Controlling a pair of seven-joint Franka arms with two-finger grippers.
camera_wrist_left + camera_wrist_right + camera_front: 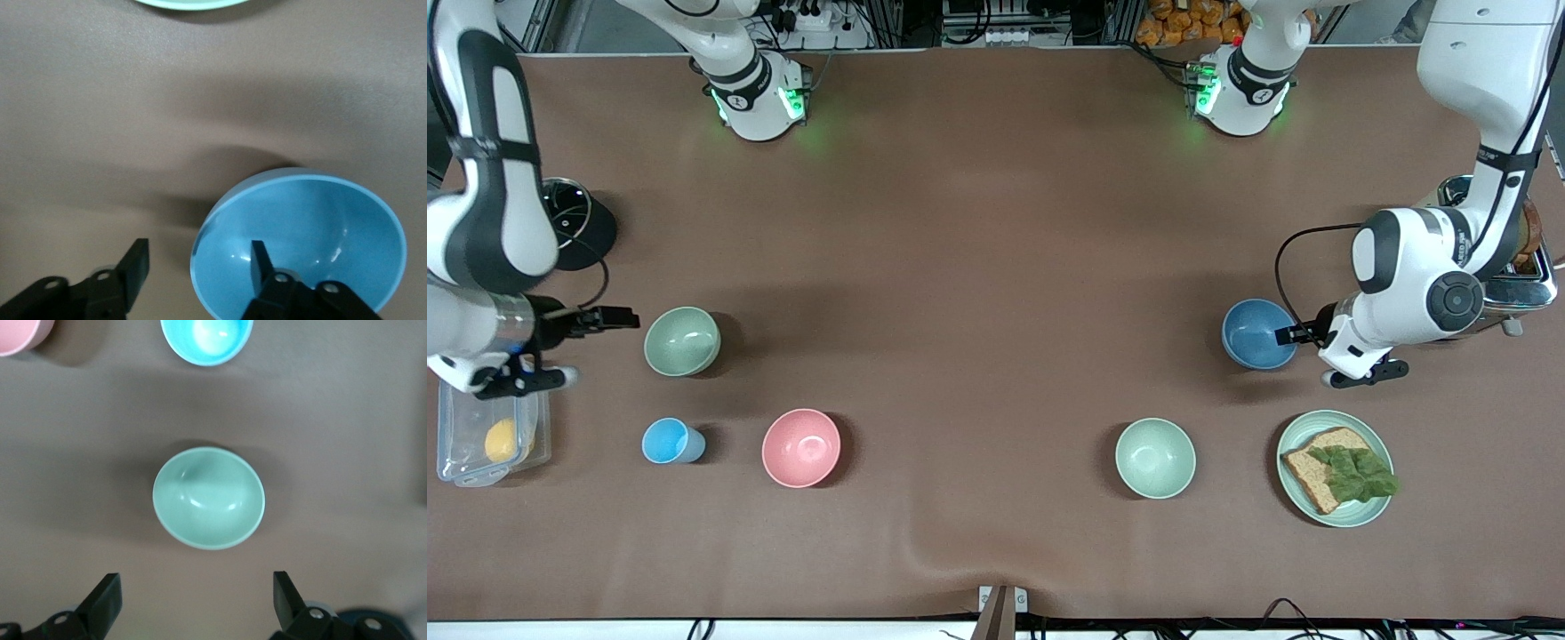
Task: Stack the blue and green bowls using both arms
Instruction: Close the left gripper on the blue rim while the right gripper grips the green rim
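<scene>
I expect the green bowl (682, 341) to tilt when I lift it by the bowl's rim on the side that faces my right gripper, because it has a sloping side (653, 340) there.
The blue bowl (1258, 333) (313, 247) stands upright near the left arm's end of the table. My left gripper (1294, 336) (199, 252) is low at its rim and open, with one finger inside the bowl and the other outside, a gap still showing at the rim. The green bowl (682, 340) (209, 498) sits upright toward the right arm's end. My right gripper (615, 317) (195, 581) hovers beside it, on the side toward that end of the table. It is open wide with nothing between its fingers.
Nearer the front camera stand a light-blue cup (667, 441) (207, 340), a pink bowl (801, 448), a paler mint bowl (1155, 458) and a mint plate (1378, 511) with bread and lettuce. A clear box (463, 453) lies under the right arm. A metal toaster (1520, 284) stands under the left arm.
</scene>
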